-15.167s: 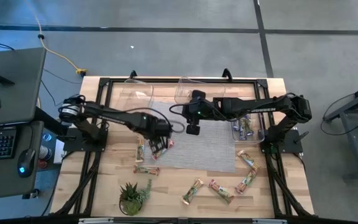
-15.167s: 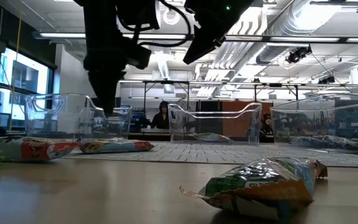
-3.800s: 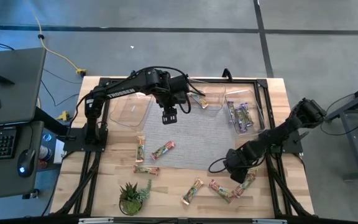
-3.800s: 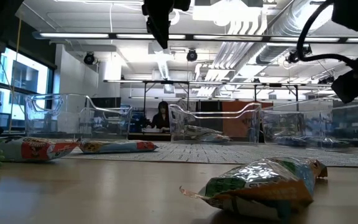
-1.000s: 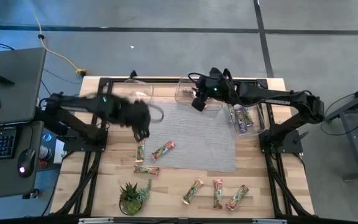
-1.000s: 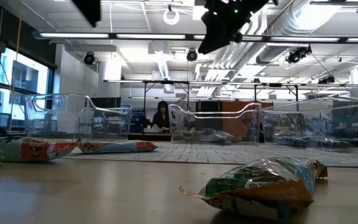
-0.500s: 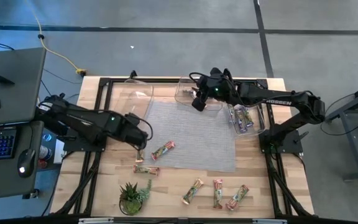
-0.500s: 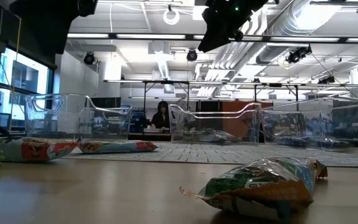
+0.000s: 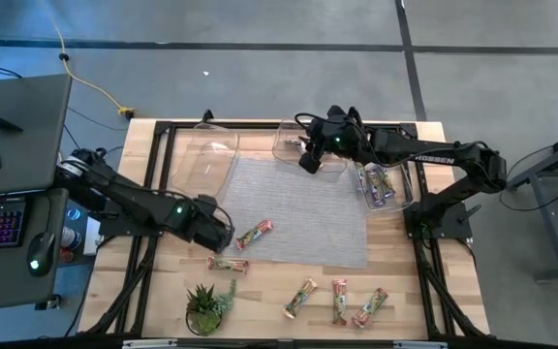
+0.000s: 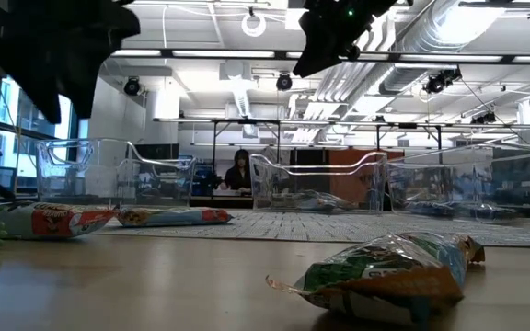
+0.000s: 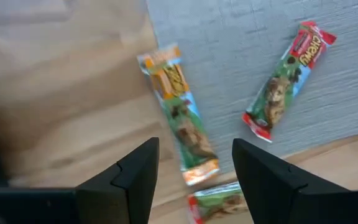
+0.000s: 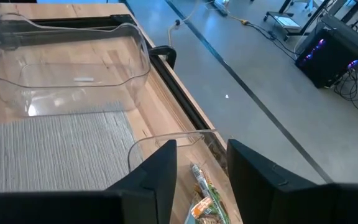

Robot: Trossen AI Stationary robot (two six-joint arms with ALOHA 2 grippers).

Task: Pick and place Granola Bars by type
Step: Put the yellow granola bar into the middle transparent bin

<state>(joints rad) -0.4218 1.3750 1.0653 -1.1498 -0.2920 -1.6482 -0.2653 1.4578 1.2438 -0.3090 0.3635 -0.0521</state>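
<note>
The left gripper's open fingers are across the green-orange granola bar's narrow width [image 11: 176, 93]. The robot should keep lowering them until they are on both sides of the bar's middle [image 11: 184, 117], and then close them.
My left gripper [image 9: 217, 233] [image 11: 194, 149] is open and hovers over a green-orange granola bar [image 11: 179, 127], which lies flat across the grey mat's left edge; its fingers stand on either side of the bar, clear of it. In the high view the gripper hides that bar. A red-pink bar [image 9: 253, 234] [image 11: 284, 84] lies on the mat beside it, and another green-orange bar [image 9: 228, 263] lies nearer on the wood. My right gripper [image 9: 304, 163] [image 12: 201, 149] is open, raised above the middle clear tub [image 9: 308, 145], where bars [image 12: 201, 193] lie.
An empty clear tub [image 9: 211, 150] stands at the far left, and the right tub [image 9: 381, 184] holds several bars. Three bars [image 9: 339, 301] lie near the table's near edge, beside a potted plant [image 9: 206, 305]. The grey mat [image 9: 308, 208] covers the middle.
My left gripper has moved toward the table's near edge and come down over the green-orange bar at the mat's left edge. The right arm has moved and risen, and one bar fewer lies near the table's near edge.
</note>
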